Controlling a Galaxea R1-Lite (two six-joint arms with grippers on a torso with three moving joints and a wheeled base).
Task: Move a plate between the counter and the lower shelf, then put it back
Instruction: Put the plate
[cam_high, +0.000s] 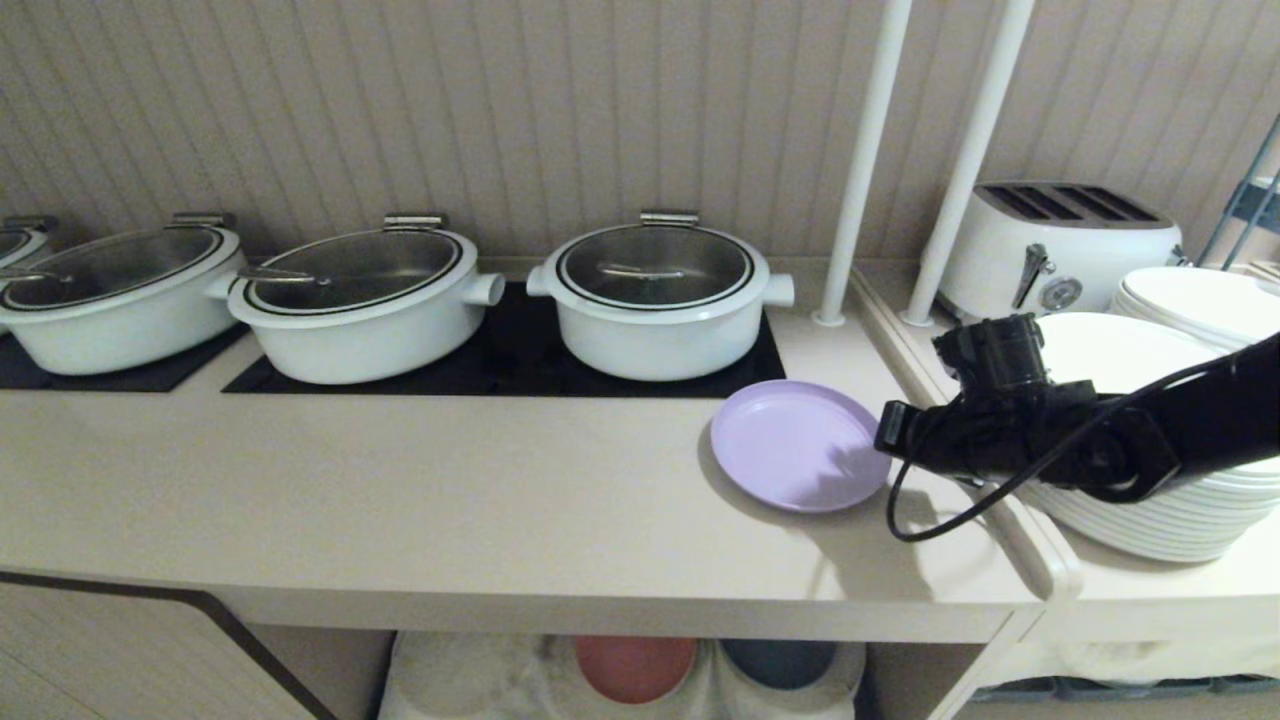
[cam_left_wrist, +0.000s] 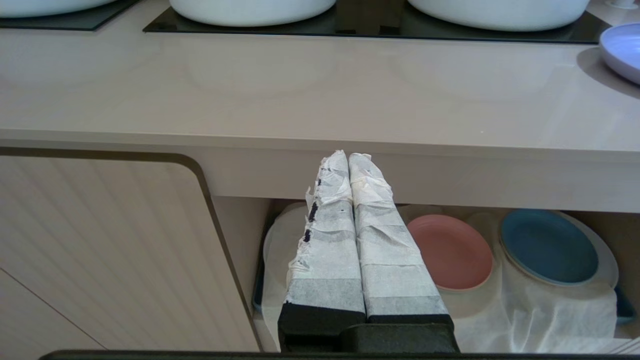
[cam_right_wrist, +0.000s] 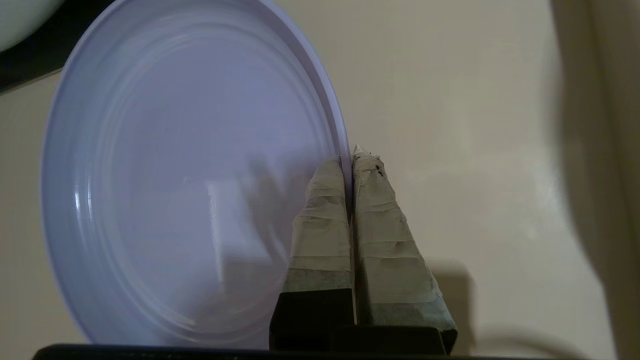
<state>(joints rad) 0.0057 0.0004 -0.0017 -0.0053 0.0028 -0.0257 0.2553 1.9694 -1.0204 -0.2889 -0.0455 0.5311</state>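
Note:
The lavender plate's far rim comes up to the black hob's corner (cam_high: 771, 386), so the robot's right gripper should pull the plate toward the counter's front edge (cam_high: 822, 558) before putting it down.
The pale lavender plate (cam_high: 790, 440) lies low over the right end of the beige counter (cam_high: 400, 500), just in front of the black hob. My right gripper (cam_high: 885, 437) reaches in from the right and is shut on the plate's right rim. In the right wrist view the rim of the plate (cam_right_wrist: 190, 175) runs between the taped fingertips of that gripper (cam_right_wrist: 352, 157). My left gripper (cam_left_wrist: 348, 156) is shut and empty, held in front of the counter edge (cam_left_wrist: 300, 145), above the lower shelf with its crinkled white sheet (cam_left_wrist: 550, 310). The plate's edge (cam_left_wrist: 625, 50) shows there too.
Four white lidded pots (cam_high: 655, 300) stand on hob panels behind. A salmon-pink plate (cam_left_wrist: 450, 252) and a dark blue plate (cam_left_wrist: 547, 247) sit on the lower shelf. Right of the plate are a raised ledge, stacked white plates (cam_high: 1150, 520), a toaster (cam_high: 1060, 245) and two white poles (cam_high: 860, 170).

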